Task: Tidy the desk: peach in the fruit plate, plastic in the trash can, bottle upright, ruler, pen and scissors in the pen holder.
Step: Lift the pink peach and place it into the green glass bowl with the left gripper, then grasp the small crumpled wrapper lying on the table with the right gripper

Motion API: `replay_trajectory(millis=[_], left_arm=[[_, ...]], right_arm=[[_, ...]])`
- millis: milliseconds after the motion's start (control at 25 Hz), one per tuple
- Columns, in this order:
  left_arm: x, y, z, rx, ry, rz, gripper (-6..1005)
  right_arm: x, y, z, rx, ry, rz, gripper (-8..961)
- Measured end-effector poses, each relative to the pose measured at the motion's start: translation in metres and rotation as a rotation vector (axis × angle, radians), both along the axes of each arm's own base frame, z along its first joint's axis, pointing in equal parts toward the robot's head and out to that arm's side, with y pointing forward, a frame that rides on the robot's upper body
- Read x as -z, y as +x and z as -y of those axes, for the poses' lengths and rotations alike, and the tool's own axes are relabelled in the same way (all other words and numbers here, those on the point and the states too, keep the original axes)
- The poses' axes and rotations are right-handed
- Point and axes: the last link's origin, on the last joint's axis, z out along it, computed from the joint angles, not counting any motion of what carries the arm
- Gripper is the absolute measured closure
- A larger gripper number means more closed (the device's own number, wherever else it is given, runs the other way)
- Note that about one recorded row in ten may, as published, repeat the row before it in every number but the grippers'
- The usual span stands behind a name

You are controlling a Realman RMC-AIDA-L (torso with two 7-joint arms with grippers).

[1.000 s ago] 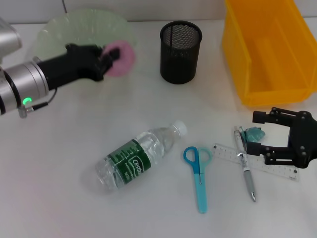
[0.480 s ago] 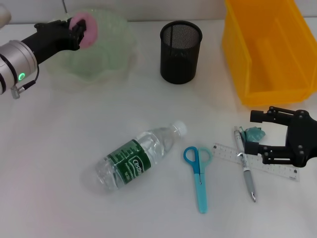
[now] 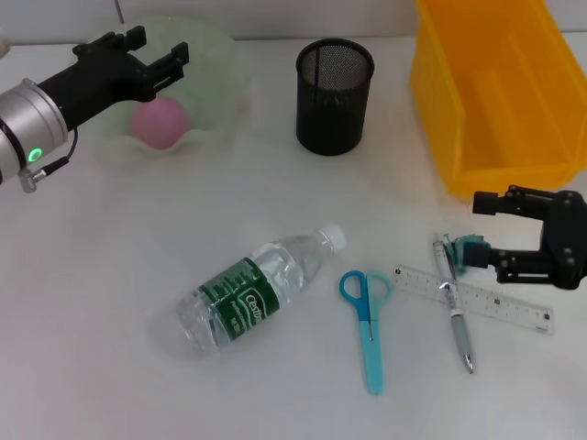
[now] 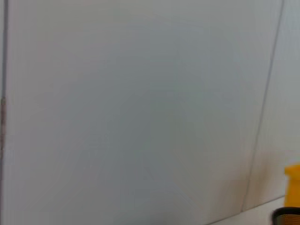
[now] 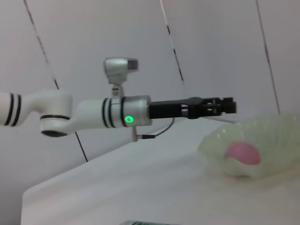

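The robot's right gripper points level across the desk while the plastic lies low (image 3: pixel 456 251) beside the pen, so that gripper should tip down and grasp the plastic.
The pink peach (image 3: pixel 160 120) lies in the pale green fruit plate (image 3: pixel 227 81) at the back left. My left gripper (image 3: pixel 160 44) hovers open and empty over the plate's far side; it also shows in the right wrist view (image 5: pixel 220 105), above the peach (image 5: pixel 241 153). My right gripper (image 3: pixel 492 235) is open at the right, just beside the teal plastic scrap (image 3: pixel 469 248). The clear bottle (image 3: pixel 252 293) lies on its side. The blue scissors (image 3: pixel 368 323), the pen (image 3: pixel 455 310) and the clear ruler (image 3: pixel 477 298) lie on the table; the pen crosses the ruler.
The black mesh pen holder (image 3: pixel 335 82) stands at the back centre. The yellow bin (image 3: pixel 495 87) stands at the back right, just behind my right gripper. The left wrist view shows mostly wall, with a corner of the bin (image 4: pixel 293 186).
My left gripper carried the peach back and left over the plate and let it go; the peach now lies in the plate. My right gripper shifted slightly right and back.
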Motion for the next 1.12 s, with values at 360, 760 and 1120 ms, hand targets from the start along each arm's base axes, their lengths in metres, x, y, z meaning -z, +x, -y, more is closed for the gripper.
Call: replay_trajectory(millis=[360,760,1120], left_arm=[[0.007,0.003,0.046,0.223,-0.130,0.015,137],[0.025,0.014,0.098,0.498,-0.471,-0.051,133],[0.023,0.013,0.098,0.468,-0.483,-0.046,137]], right_arm=[[-0.066,-0.028,-0.019,0.334,-0.231,0.302,122],[-0.064,-0.087,-0.045,0.580,-0.186,0.723,121],[-0.010,-0.076,-0.068,0.615,-0.185,0.780,122]])
